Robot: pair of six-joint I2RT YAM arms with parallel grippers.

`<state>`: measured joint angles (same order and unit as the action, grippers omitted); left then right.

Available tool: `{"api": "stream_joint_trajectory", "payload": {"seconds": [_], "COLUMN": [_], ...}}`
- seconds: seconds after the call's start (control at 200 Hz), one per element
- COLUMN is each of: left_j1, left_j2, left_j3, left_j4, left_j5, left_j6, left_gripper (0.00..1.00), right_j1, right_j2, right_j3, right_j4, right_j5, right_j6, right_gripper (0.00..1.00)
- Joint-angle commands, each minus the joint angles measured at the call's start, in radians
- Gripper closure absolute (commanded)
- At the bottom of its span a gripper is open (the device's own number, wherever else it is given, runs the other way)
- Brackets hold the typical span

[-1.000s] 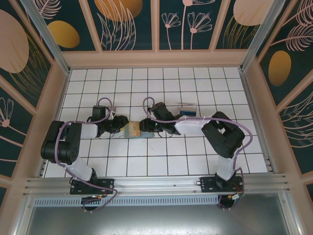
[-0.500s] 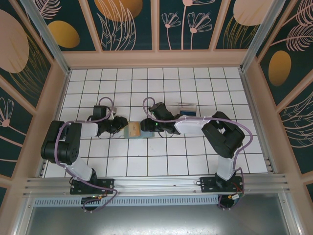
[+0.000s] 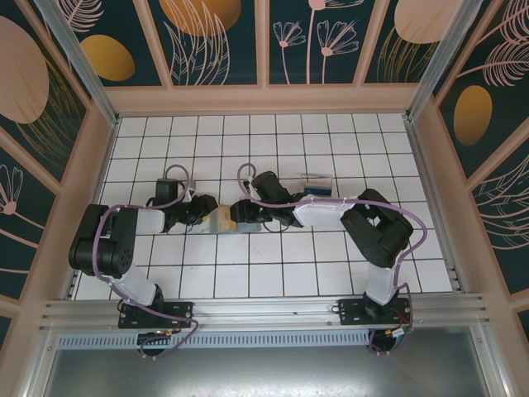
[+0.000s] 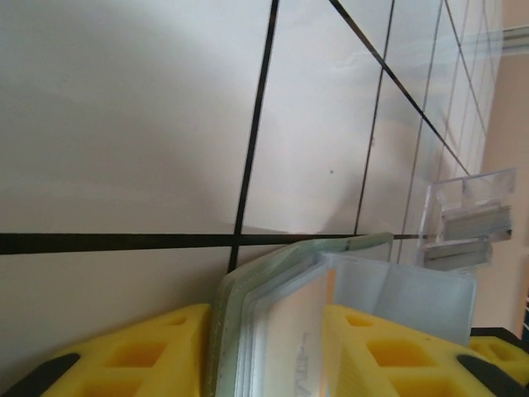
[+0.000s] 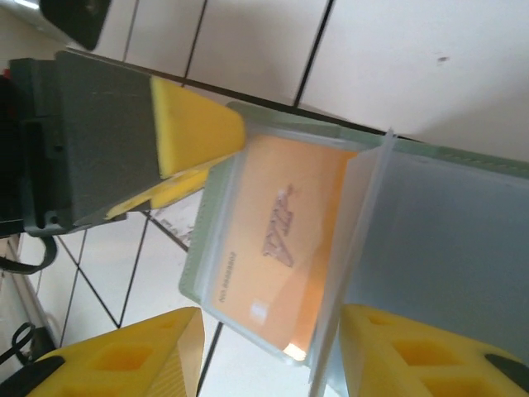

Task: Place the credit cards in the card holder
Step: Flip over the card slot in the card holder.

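The clear leaf (image 5: 351,248) is half-turned and stands outside my left gripper's open fingers at the card holder's edge (image 5: 207,217), so I should finish turning the leaf and then close that gripper to pinch the turned leaf as well.
The sage-green card holder (image 3: 221,220) lies open on the tiled floor between my two grippers. My left gripper (image 3: 208,215) has its yellow pads open on both sides of the holder's edge (image 4: 227,331), with the green cover and clear sleeves stacked between them. In the right wrist view the card holder (image 5: 281,223) shows a tan-orange printed panel under a clear sleeve, and one clear leaf (image 5: 357,248) stands edge-on. My right gripper (image 5: 271,313) straddles that leaf, open, with floor showing beside its left finger. A blue credit card (image 3: 316,190) sits in a clear tray.
The clear plastic tray (image 4: 467,223) stands on the tiles just behind the right arm's wrist. The left gripper's grey body (image 5: 107,141) sits close to the right gripper's fingers. Peach walls enclose the floor on three sides.
My right gripper has edged left over the card holder, covering part of the tan-orange panel that showed beside it. The left gripper stays at the holder's left edge.
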<state>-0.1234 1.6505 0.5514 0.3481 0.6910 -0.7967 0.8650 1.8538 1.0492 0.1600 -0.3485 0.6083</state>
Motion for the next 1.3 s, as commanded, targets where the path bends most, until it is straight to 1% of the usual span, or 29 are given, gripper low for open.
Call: {"api": "stream_joint_trajectory", "payload": {"seconds": [0.0,0.05,0.085,0.18,0.32,0.38,0.505,0.611,0.741,0.816,0.971,1.081,1.166,1.206,1.296], "left_j1": [0.0,0.004,0.009,0.02,0.021,0.021,0.021,0.021,0.021,0.021,0.021,0.021,0.021,0.021,0.021], "left_j2": [0.004,-0.005,-0.01,-0.011,0.007,0.015,0.01,0.016,0.042,0.048,0.043,0.032,0.03,0.03,0.029], "left_j3": [-0.028,-0.031,-0.03,-0.03,-0.03,-0.027,-0.008,-0.001,-0.002,-0.004,0.007,0.012,0.015,0.016,0.018], "left_j4": [0.108,0.119,0.121,0.122,0.122,0.102,-0.006,-0.032,-0.036,-0.034,-0.08,-0.09,-0.099,-0.102,-0.104], "left_j5": [0.064,0.067,0.07,0.079,0.085,0.08,0.032,0.032,0.028,0.024,-0.011,-0.021,-0.03,-0.031,-0.033], "left_j6": [-0.099,-0.113,-0.115,-0.123,-0.12,-0.099,-0.011,0.023,0.038,0.046,0.082,0.089,0.095,0.098,0.1], "left_gripper": [0.54,0.48,0.46,0.44,0.44,0.45,0.47,0.48,0.57,0.63,0.79,0.82,0.84,0.84,0.84], "right_j1": [0.014,0.017,0.018,0.028,0.047,0.052,0.055,0.055,0.055,0.054,0.048,0.047,0.043,0.033,0.001], "right_j2": [0.027,0.04,0.049,0.079,0.108,0.116,0.12,0.125,0.119,0.097,0.019,-0.065,-0.128,-0.147,-0.182], "right_j3": [0.047,0.05,0.052,0.066,0.083,0.084,0.077,0.063,0.045,0.031,0.019,-0.001,0.008,0.024,0.064], "right_j4": [0.053,0.065,0.075,0.088,0.096,0.102,0.12,0.156,0.206,0.216,0.138,0.06,-0.065,-0.133,-0.291], "right_j5": [-0.042,-0.046,-0.044,-0.04,-0.036,-0.037,-0.037,-0.046,-0.058,-0.034,0.075,0.172,0.315,0.357,0.516], "right_j6": [-0.025,-0.029,-0.029,-0.028,-0.035,-0.035,-0.033,-0.032,-0.025,-0.028,-0.044,-0.069,-0.082,-0.109,-0.147], "right_gripper": [0.52,0.52,0.52,0.52,0.52,0.52,0.51,0.51,0.51,0.51,0.51,0.51,0.5,0.5,0.48]}}
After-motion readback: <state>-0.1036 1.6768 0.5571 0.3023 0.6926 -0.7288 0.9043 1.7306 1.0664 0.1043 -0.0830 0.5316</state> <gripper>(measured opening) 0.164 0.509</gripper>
